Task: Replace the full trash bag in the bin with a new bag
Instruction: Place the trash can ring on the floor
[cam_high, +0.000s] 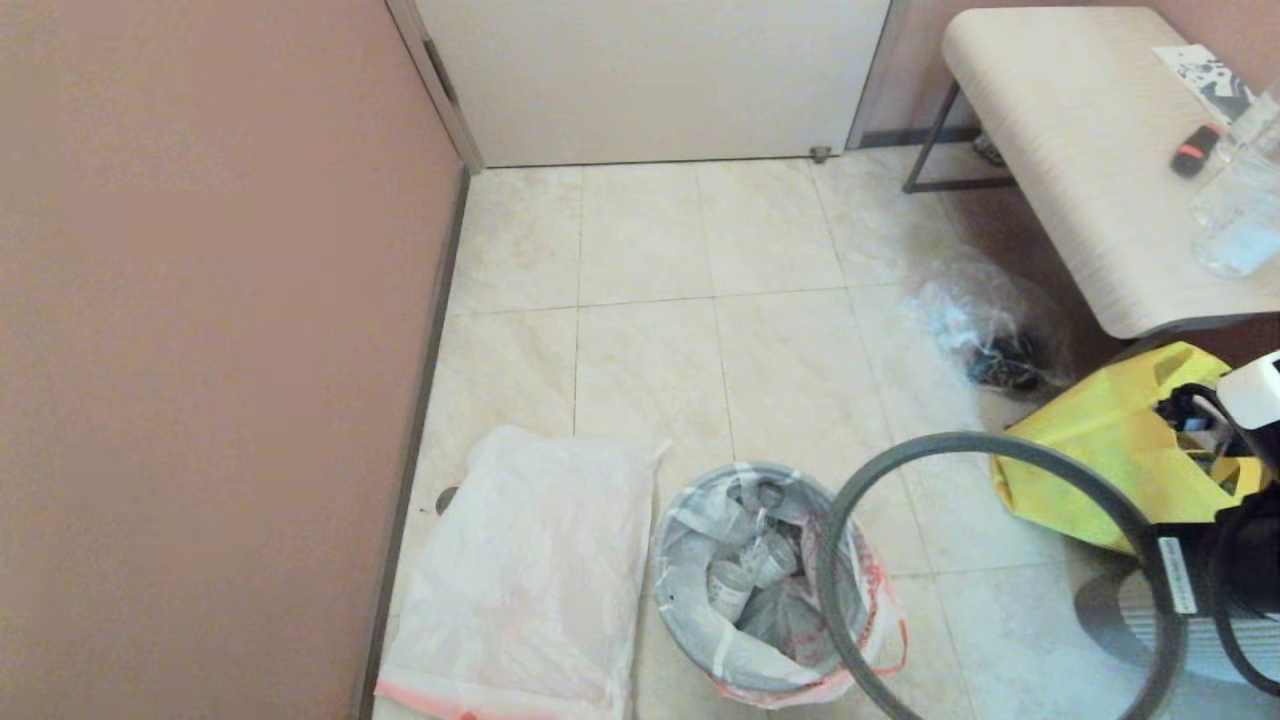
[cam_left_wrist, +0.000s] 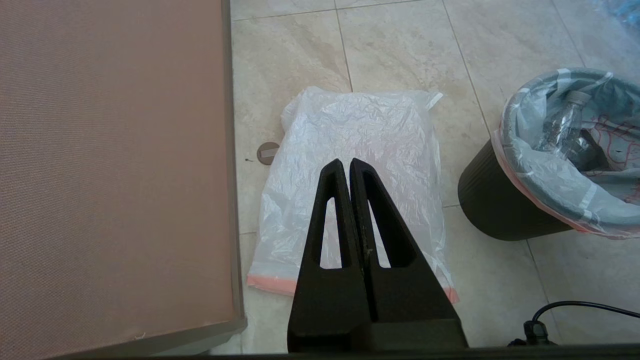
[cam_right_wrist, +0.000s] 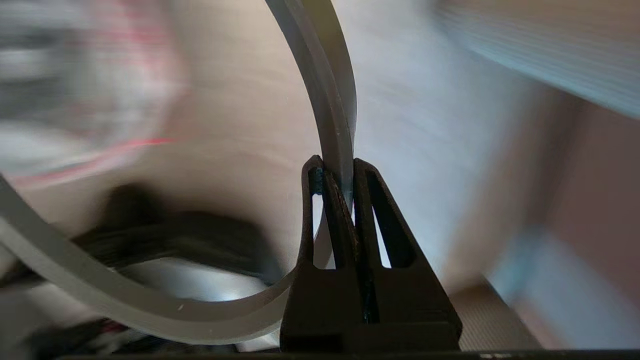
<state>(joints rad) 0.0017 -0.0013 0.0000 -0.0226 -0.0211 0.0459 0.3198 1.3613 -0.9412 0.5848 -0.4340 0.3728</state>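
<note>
The grey ring (cam_high: 969, 443) is free of the black bin's rim. I should keep lowering the ring with my right gripper to the open floor (cam_high: 966, 648) and let go of it there.
The black bin (cam_left_wrist: 500, 205) stands on the tiled floor with the full trash bag (cam_high: 750, 585) inside it, its white printed edge folded over the rim (cam_left_wrist: 560, 170) and bottles showing. The bin's grey ring (cam_high: 960, 440) is off the bin and held up to its right. My right gripper (cam_right_wrist: 334, 167) is shut on the ring (cam_right_wrist: 325, 100); in the head view this gripper (cam_high: 1195, 570) is at the ring's right side. The new bag (cam_high: 520, 580) lies flat left of the bin, pink band nearest me. My left gripper (cam_left_wrist: 346, 162) hangs shut and empty above the new bag (cam_left_wrist: 360, 135).
A pink wall (cam_high: 200, 350) runs close along the left. A yellow tote (cam_high: 1110, 440) and a clear bag with dark contents (cam_high: 990, 330) lie at the right under a pale bench (cam_high: 1080, 150). A shut door (cam_high: 650, 80) is ahead.
</note>
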